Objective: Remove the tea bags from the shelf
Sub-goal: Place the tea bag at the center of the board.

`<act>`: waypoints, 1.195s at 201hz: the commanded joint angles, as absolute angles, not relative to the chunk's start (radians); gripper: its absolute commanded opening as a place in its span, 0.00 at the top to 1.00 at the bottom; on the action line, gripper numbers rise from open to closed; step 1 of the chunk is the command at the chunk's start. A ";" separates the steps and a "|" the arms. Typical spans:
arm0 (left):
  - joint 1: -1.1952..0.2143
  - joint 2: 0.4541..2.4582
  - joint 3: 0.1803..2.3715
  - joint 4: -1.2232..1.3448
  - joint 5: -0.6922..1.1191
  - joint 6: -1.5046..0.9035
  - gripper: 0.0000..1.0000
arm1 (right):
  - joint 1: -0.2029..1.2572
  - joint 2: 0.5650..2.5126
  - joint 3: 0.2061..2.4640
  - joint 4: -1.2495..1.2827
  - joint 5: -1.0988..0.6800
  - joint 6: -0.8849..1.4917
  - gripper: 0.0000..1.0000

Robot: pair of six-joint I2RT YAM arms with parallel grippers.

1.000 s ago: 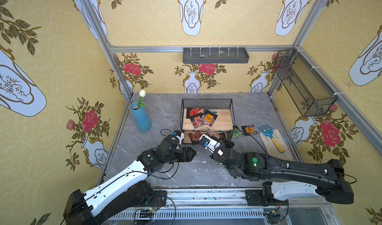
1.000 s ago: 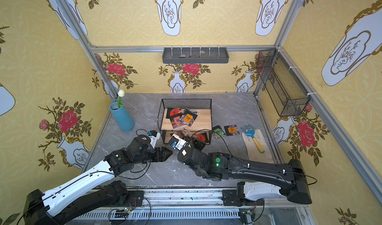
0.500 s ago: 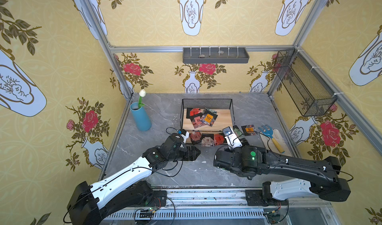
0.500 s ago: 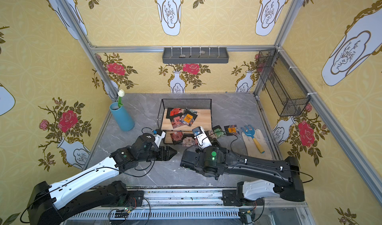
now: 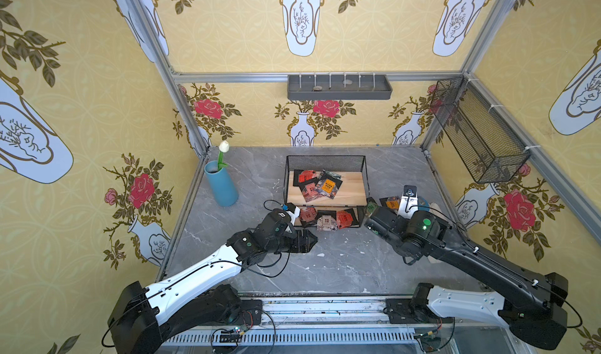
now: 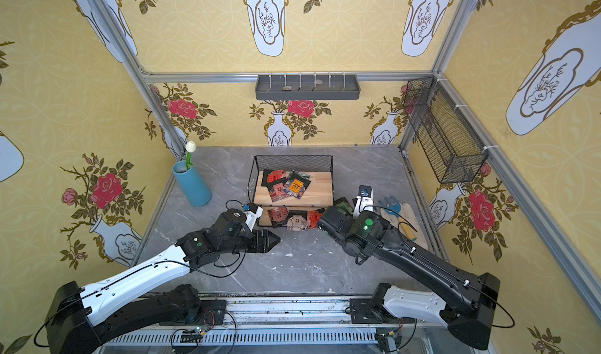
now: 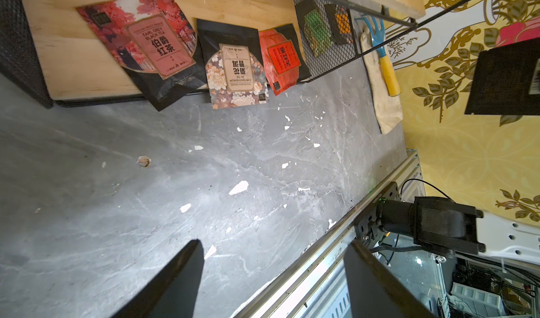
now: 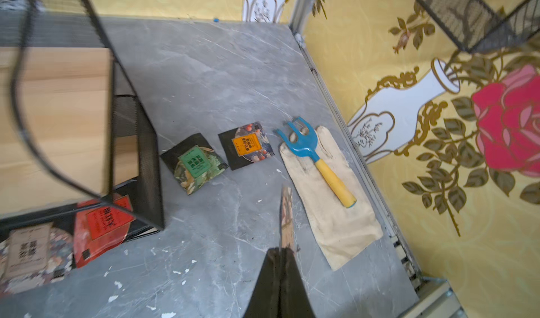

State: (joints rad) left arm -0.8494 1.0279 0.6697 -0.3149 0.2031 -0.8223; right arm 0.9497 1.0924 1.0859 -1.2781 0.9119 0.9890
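My right gripper should now lower the held tea bag (image 8: 287,219) toward the open spot (image 8: 267,200) beside the beige glove and let go there, because the tea bag hangs clear of the shelf.
The shelf (image 5: 354,186) stands mid-table. Several tea bags (image 5: 317,183) lie on its upper board. Three more (image 7: 236,74) rest on the lower board, overhanging its front edge. A green tea bag (image 8: 195,163) and an orange one (image 8: 247,147) lie on the table right of the shelf. My right gripper (image 8: 282,250) is shut on a tea bag (image 8: 286,211) seen edge-on, held in the air near those two; its black back (image 7: 508,76) shows in the left wrist view. My left gripper (image 7: 274,246) (image 5: 310,238) is open and empty, low over the table in front of the shelf.
A blue vase (image 5: 221,186) with a white flower stands left of the shelf. A blue hand fork (image 8: 315,155) lies on a beige glove (image 8: 336,223) by the right wall. A grey tray (image 5: 340,88) and a mesh basket (image 5: 478,134) hang on the walls.
My right gripper has swung from the shelf's lower board to the right, carrying the tea bag out. My left gripper has edged slightly right and stays open.
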 commanded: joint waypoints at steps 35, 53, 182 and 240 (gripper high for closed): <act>-0.850 1.022 0.656 -0.288 0.203 -0.811 0.15 | 0.648 1.082 0.943 -0.922 0.686 0.775 0.95; -0.850 1.020 0.652 -0.285 0.201 -0.813 0.15 | 0.574 1.108 0.894 -0.830 0.635 0.734 0.96; -0.850 1.000 0.627 -0.293 0.175 -0.815 0.15 | 0.367 1.405 0.817 -0.618 0.507 0.731 0.94; -0.850 0.997 0.623 -0.288 0.170 -0.818 0.15 | 0.346 1.454 0.836 -0.591 0.453 0.722 0.91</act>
